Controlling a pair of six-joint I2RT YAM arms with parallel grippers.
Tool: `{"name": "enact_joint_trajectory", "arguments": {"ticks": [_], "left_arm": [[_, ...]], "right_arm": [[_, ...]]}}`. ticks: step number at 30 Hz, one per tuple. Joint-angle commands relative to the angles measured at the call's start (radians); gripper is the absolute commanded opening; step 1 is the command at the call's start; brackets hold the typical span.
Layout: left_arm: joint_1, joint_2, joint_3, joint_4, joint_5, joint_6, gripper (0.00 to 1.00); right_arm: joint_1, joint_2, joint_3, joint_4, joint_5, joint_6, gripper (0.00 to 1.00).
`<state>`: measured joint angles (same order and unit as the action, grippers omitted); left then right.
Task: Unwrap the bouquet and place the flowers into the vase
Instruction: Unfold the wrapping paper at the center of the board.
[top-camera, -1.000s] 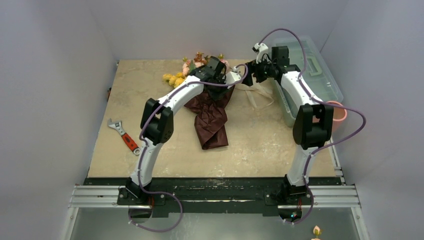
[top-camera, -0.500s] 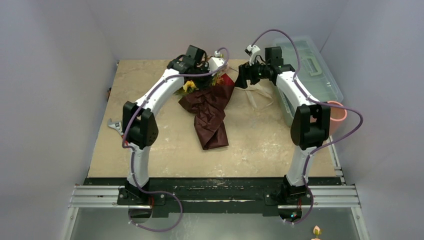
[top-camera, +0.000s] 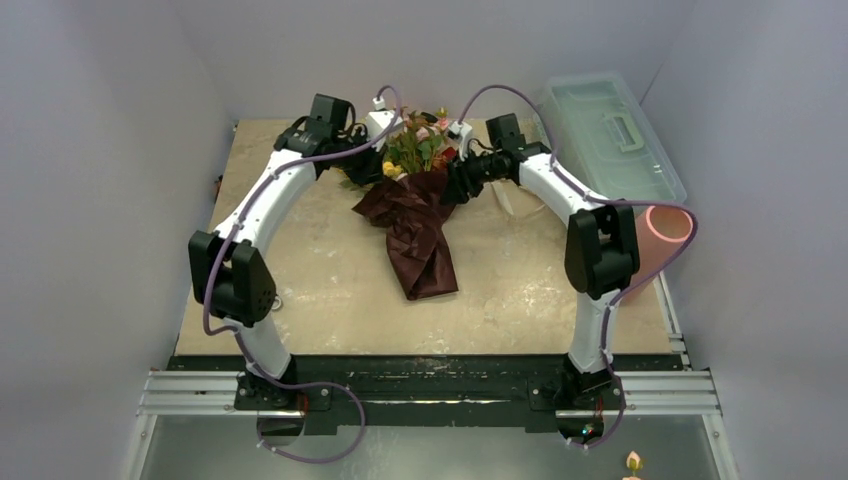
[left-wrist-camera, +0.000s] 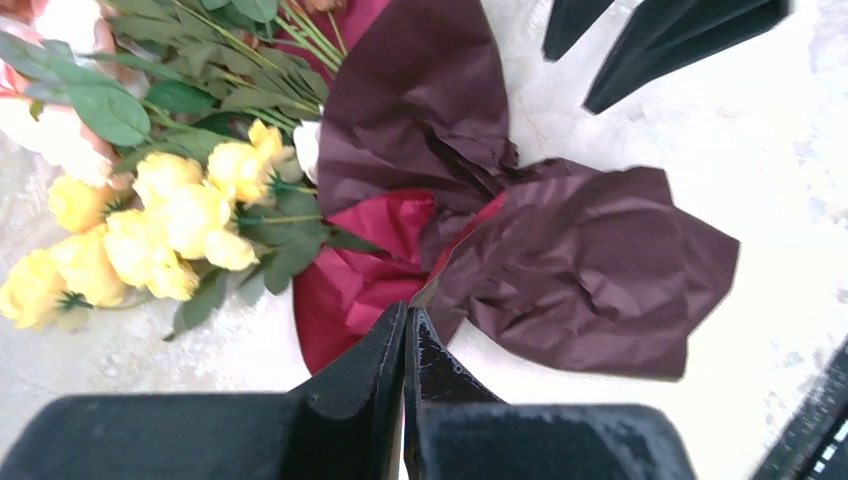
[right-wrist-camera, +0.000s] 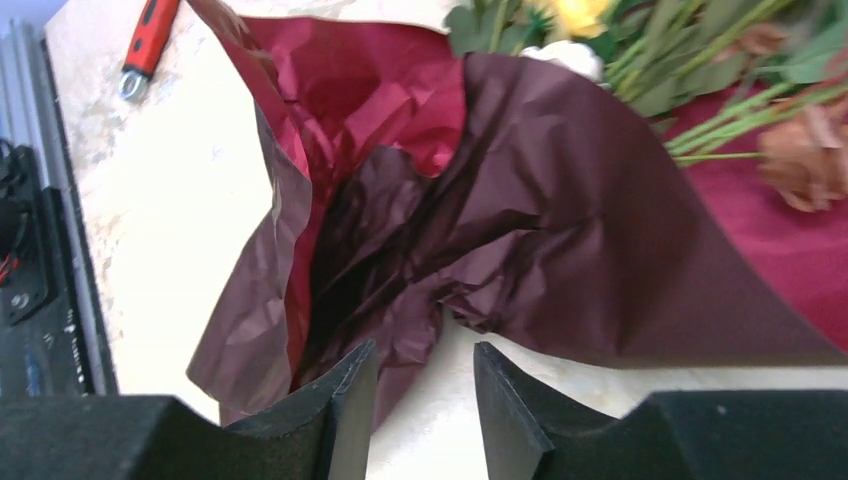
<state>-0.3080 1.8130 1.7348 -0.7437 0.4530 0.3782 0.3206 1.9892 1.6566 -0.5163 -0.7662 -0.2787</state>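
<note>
The dark red paper is bunched up across its middle (top-camera: 408, 222). Next, my right gripper reaches across and spreads the paper's fold (top-camera: 376, 206) before my left gripper opens the paper's flap any more.
The bouquet lies at the back middle of the table, its dark red paper (top-camera: 420, 240) spread loose toward the front. The flowers (top-camera: 420, 145), pink, yellow and orange, stick out at its far end; yellow roses (left-wrist-camera: 190, 210) show in the left wrist view. My left gripper (left-wrist-camera: 407, 312) is shut, pinching a thin edge of the paper (left-wrist-camera: 590, 270). My right gripper (right-wrist-camera: 425, 348) is open with narrowed jaws, and its fingers are clear of the paper (right-wrist-camera: 540, 230). The salmon-pink vase (top-camera: 668, 232) lies far right, behind the right arm.
A clear greenish plastic box (top-camera: 610, 130) with a handle stands at the back right, beside the vase. A red-handled wrench (right-wrist-camera: 148, 45) lies on the table to the left. Grey walls close in the table on three sides.
The left arm swung back and left, and its gripper shut on the paper edge. The right gripper came left to the paper and its jaws narrowed. The flowers stayed where they were behind the paper.
</note>
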Motion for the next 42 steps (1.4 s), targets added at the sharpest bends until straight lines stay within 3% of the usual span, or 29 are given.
{"name": "enact_joint_trajectory", "arguments": {"ticks": [1,13,18,20,22,33,35,37,42], "left_arm": [[0.077,-0.12,-0.095,0.04,0.118,-0.078,0.0],[0.297,-0.249,-0.29,0.101,0.141,-0.247,0.0],[0.413,-0.269,-0.312,0.138,0.174,-0.364,0.56],[0.476,-0.287,-0.333,0.171,0.196,-0.44,0.73],[0.545,-0.3,-0.351,0.21,0.221,-0.493,0.83],[0.65,-0.271,-0.401,0.308,0.265,-0.624,0.89],[0.663,-0.251,-0.397,0.342,0.284,-0.659,0.89],[0.671,-0.225,-0.373,0.352,0.291,-0.681,0.96],[0.678,-0.192,-0.328,0.326,0.303,-0.68,0.96]], "right_arm": [[0.057,0.015,0.014,0.006,-0.074,-0.027,0.43],[0.252,0.1,0.067,0.008,-0.126,-0.098,0.41],[0.316,0.166,0.106,0.025,-0.091,-0.108,0.49],[0.339,0.182,0.116,0.043,-0.074,-0.105,0.55],[0.361,0.193,0.123,0.063,-0.052,-0.103,0.57],[0.456,0.18,0.123,0.137,0.041,-0.119,0.82],[0.476,0.177,0.127,0.15,0.06,-0.121,0.84],[0.493,0.174,0.126,0.18,0.085,-0.122,0.87],[0.524,0.163,0.135,0.27,0.152,-0.109,0.89]]}}
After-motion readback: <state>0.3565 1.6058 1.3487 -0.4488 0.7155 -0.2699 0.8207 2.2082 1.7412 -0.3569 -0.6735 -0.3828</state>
